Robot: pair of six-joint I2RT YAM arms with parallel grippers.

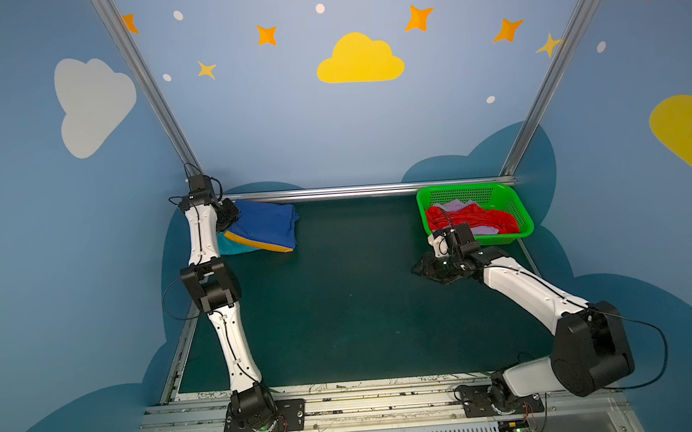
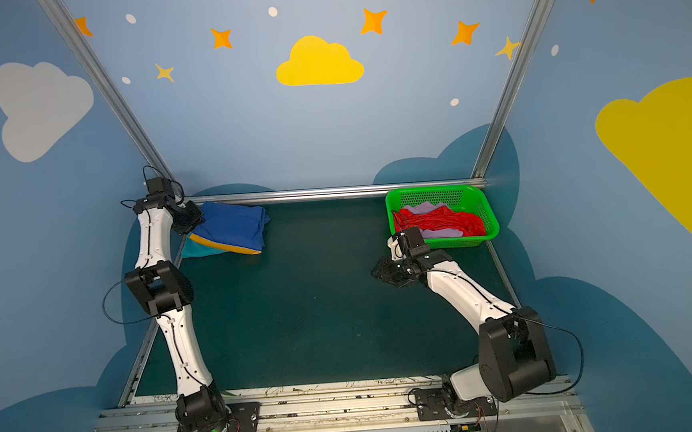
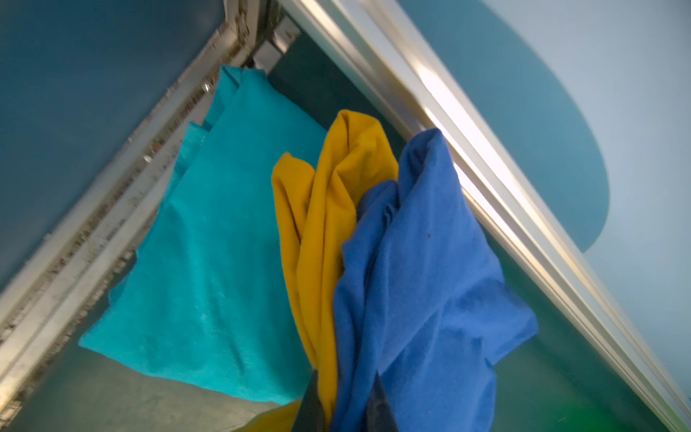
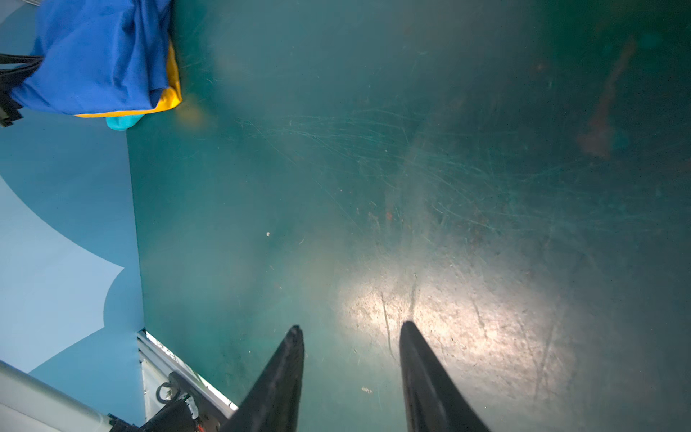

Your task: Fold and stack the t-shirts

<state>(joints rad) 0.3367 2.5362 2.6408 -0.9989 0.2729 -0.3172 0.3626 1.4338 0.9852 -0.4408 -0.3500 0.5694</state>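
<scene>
I should lay the blue and yellow t-shirts' edges (image 3: pixel 344 237) over the teal t-shirt and straighten the blue t-shirt (image 1: pixel 270 222), because the edges are bunched up in my left gripper at an angle to the teal t-shirt.
A stack of folded t-shirts lies at the far left corner: royal blue (image 1: pixel 268 226) (image 2: pixel 235 229) on top, mustard yellow (image 1: pixel 256 243) (image 3: pixel 329 209) under it, teal (image 1: pixel 230 248) (image 3: pixel 224 239) at the bottom. My left gripper (image 1: pixel 227 217) (image 3: pixel 344 392) is shut on bunched edges of the blue (image 3: pixel 422 269) and yellow cloth. In the green basket lie a red t-shirt (image 1: pixel 476 219) (image 2: pixel 444 220) and a lilac one (image 1: pixel 456 206). Just in front of that basket, my right gripper (image 1: pixel 421 269) (image 2: pixel 379 271) (image 4: pixel 349 329) hangs open over the bare table with nothing between its fingers.
The green mesh basket (image 1: pixel 459 192) (image 2: pixel 430 192) stands at the far right corner. Aluminium rails (image 1: pixel 367 190) run along the back and sides of the dark green table (image 1: pixel 342 309). Blue walls close in behind and beside.
</scene>
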